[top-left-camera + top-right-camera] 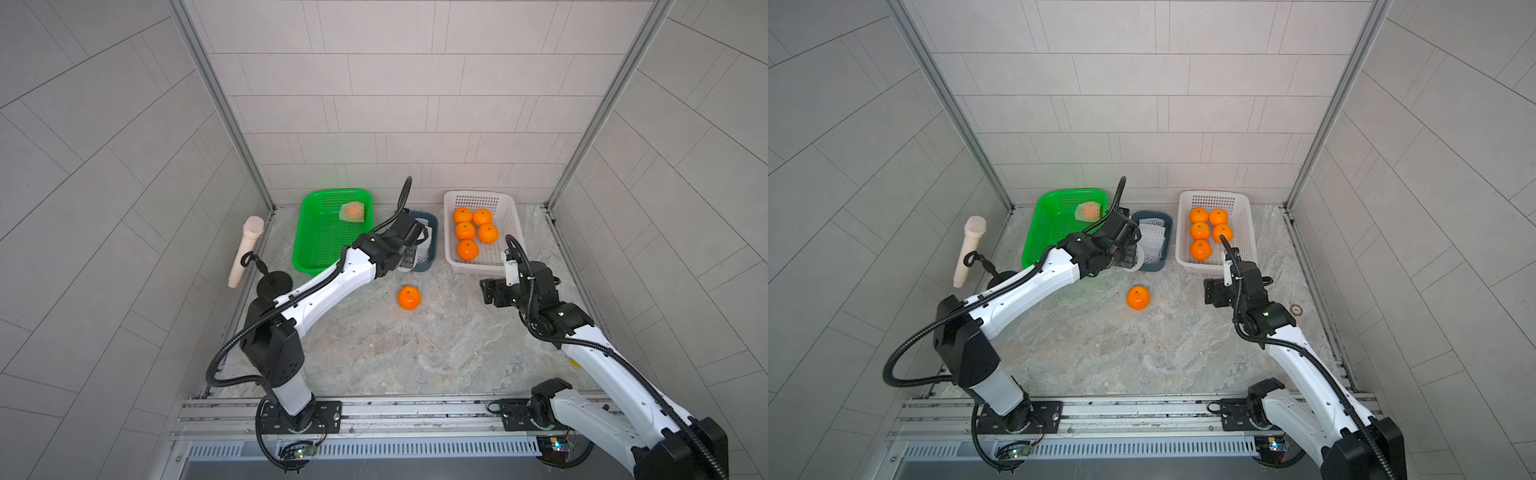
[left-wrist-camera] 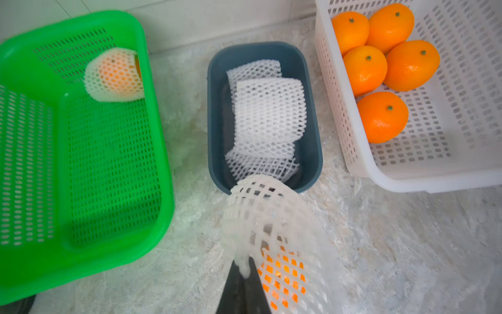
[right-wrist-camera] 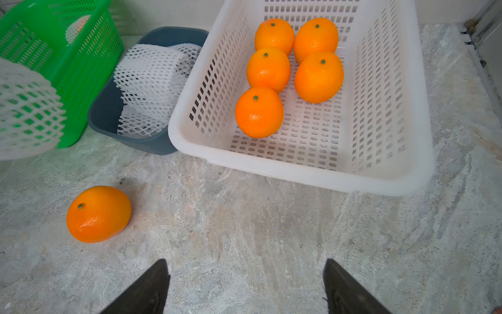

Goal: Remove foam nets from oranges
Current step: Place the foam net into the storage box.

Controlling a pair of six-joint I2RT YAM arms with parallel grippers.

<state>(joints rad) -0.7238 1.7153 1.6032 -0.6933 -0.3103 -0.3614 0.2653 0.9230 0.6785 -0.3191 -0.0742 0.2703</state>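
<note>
The white foam net (image 1: 1136, 258) hangs clear of the loose orange, so my left gripper should keep going to the blue bin and let go over its flattened nets (image 1: 1153, 240).
My left gripper (image 2: 244, 267) is shut on the edge of a white foam net (image 2: 271, 223), which hangs just in front of the blue bin (image 2: 214, 108); orange colour shows through its mesh. Flattened foam nets (image 2: 269, 108) lie in that bin. A netted orange (image 1: 353, 212) sits in the green basket (image 1: 307, 249). One bare orange (image 1: 409, 297) rests on the table between the arms. Several bare oranges (image 1: 471, 232) lie in the white basket (image 1: 446, 232). My right gripper (image 3: 247, 267) is open and empty, low over bare table in front of the white basket, right of the loose orange (image 3: 98, 214).
The three containers stand in a row along the back wall. A beige microphone-shaped object (image 1: 245, 249) leans at the left wall beside a black round stand (image 1: 274, 282). Metal rails frame the table on both sides and the front.
</note>
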